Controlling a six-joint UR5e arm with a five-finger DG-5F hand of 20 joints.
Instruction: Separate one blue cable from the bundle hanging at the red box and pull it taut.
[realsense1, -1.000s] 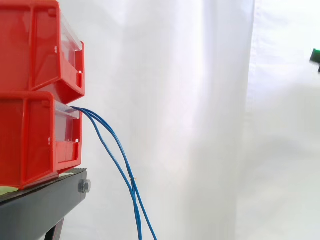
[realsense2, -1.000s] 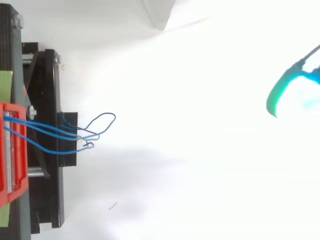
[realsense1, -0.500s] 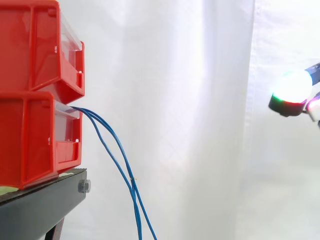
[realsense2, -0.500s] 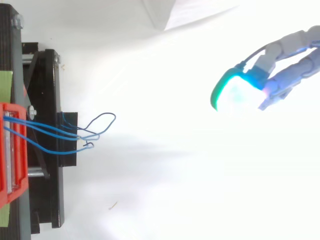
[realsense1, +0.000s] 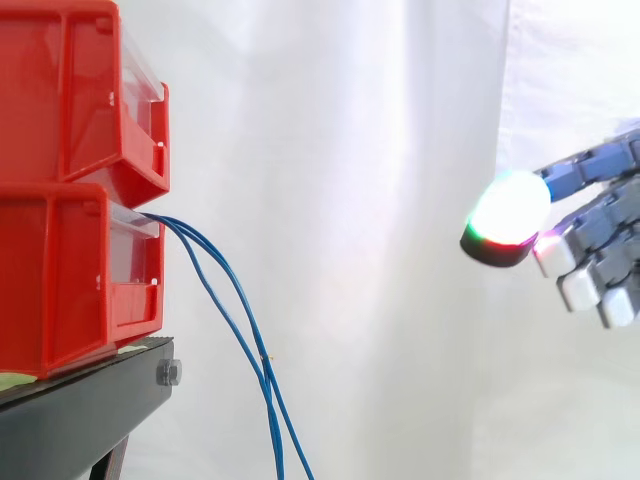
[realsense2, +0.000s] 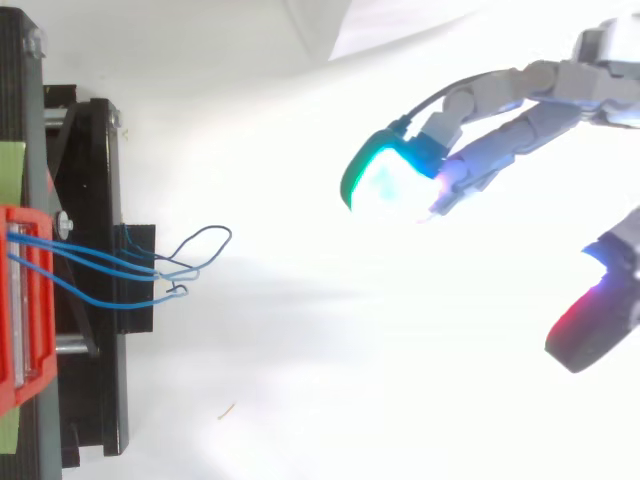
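My gripper will pull one cable, and the other cables (realsense1: 242, 293) will slip free and hang back down, because a gap (realsense1: 226, 292) shows between the drooping blue cables.
Several thin blue cables (realsense1: 235, 320) come out of the lower red bin (realsense1: 70, 275) and droop down past the black stand; from above the blue cables (realsense2: 110, 270) run right off the red bin (realsense2: 25, 300) and end in small loops. The hand (realsense1: 600, 235) reaches in from the right at about the lower bin's height, far to the right of the cables and apart from them. Seen from above, the hand (realsense2: 540, 110) has its fingers stretched toward the bins and the thumb spread wide apart, open and holding nothing.
A second red bin (realsense1: 75, 95) is stacked on the lower one. The black stand (realsense1: 85, 410) carries both at the left. A white curtain hangs behind, and white floor lies between the cables and the hand.
The hand has come in from the right edge and moved left toward the bins, with more of its fingers and the thumb now in view. The cables hang as before.
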